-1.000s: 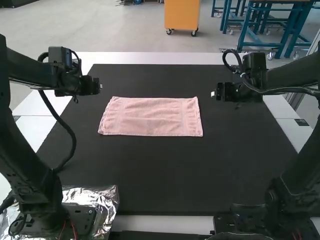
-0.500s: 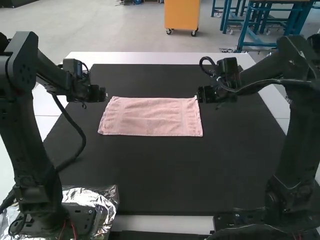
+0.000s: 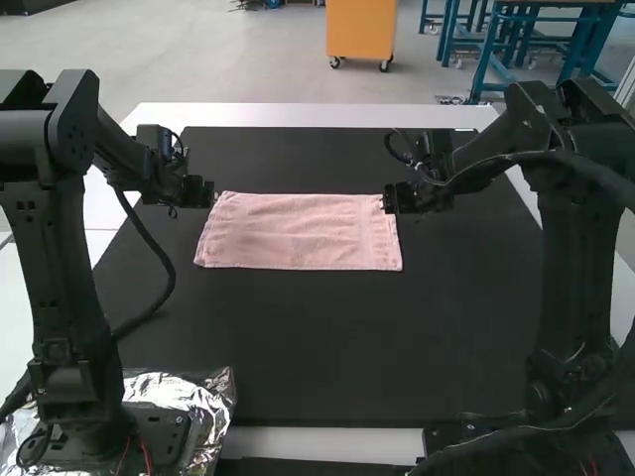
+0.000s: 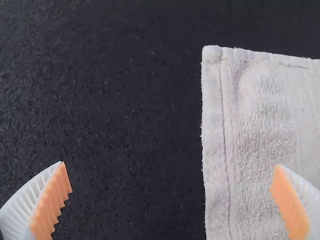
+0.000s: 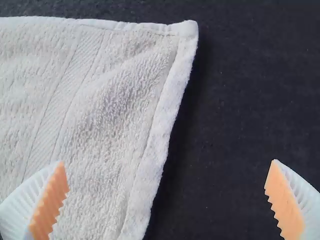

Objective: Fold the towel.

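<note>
The pink towel's near edge is lying flat, so I expect it to stay in place while the towel's far edge folds over as I carry the towel's corners.
In the high view the left gripper hangs at the far left corner of the pink towel, and the right gripper is over its far right corner. The towel lies flat as a wide rectangle. In the left wrist view the left gripper is open, its fingers on either side of the towel's side edge. The right wrist view has the right gripper open too, with the towel and its hemmed side between and below the fingers. Neither grips cloth.
A black mat covers most of the white table. Crumpled foil lies by the left arm's base at the near left. Cables loop along both arms.
The right gripper has moved left from beside the towel to over its far right corner. The left gripper has shifted slightly right, up to the far left corner. The towel has stayed put.
</note>
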Tool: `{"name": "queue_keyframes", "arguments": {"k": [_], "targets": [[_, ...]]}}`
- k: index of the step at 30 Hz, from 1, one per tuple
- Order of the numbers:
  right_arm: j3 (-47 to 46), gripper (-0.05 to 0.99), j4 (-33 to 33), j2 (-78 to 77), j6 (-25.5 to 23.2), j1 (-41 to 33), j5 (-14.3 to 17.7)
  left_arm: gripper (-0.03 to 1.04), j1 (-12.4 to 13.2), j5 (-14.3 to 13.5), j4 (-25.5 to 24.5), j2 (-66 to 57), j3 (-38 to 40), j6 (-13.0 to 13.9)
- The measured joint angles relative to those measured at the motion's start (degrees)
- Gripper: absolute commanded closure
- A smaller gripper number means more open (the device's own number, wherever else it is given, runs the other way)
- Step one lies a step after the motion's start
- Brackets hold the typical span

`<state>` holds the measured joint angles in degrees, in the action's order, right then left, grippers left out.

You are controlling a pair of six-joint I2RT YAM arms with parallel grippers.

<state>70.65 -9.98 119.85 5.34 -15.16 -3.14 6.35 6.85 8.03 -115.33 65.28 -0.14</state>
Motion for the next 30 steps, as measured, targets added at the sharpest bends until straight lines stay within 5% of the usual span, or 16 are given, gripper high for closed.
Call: {"name": "queue_keyframes", "arguments": {"k": [21,27,30], "targets": [[5.7,0.03,0.7,7.37,0.02,0.02,0.2,0.08,-0.66,-0.37,0.02,-8.11,5.88,3.65],[5.7,0.03,1.36,7.37,0.15,0.0,0.63,0.21,-1.03,-0.81,0.24,-9.38,5.92,4.42],[5.73,0.22,2.19,7.37,0.35,0.0,0.63,0.29,-1.11,-0.81,0.2,-9.38,5.97,4.68]]}}
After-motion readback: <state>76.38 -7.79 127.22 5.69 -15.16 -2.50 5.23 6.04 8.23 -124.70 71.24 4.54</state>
